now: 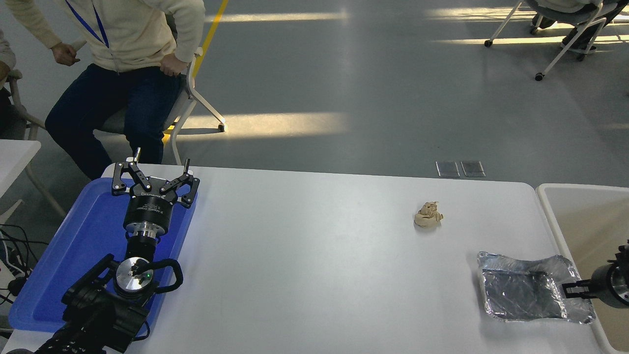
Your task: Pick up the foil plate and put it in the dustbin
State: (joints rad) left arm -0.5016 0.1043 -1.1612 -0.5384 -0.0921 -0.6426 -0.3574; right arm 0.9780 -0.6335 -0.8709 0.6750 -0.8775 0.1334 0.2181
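The foil plate [526,293] has raised, wrinkled rims [502,262] around its flat centre, so it will stay spread out rather than fold over when I lift it.
The foil plate [526,294], shiny silver with wrinkled rims and a dark flat centre, lies at the table's right end. My right gripper [565,290] comes in low from the right edge. It is partly closed, its thin fingers set at the plate's right rim, one just above the foil and one just below. The dustbin [551,216], beige with a pale thick rim, stands right beside the table's right edge, behind that arm. My left gripper [158,167] rests open over the blue tray at the lower left.
A small tan wrinkly lump [428,215] sits on the table beyond the plate. The blue tray [73,246] fills the left end under the parked arm. A person [123,59] sits on a chair past the far left corner.
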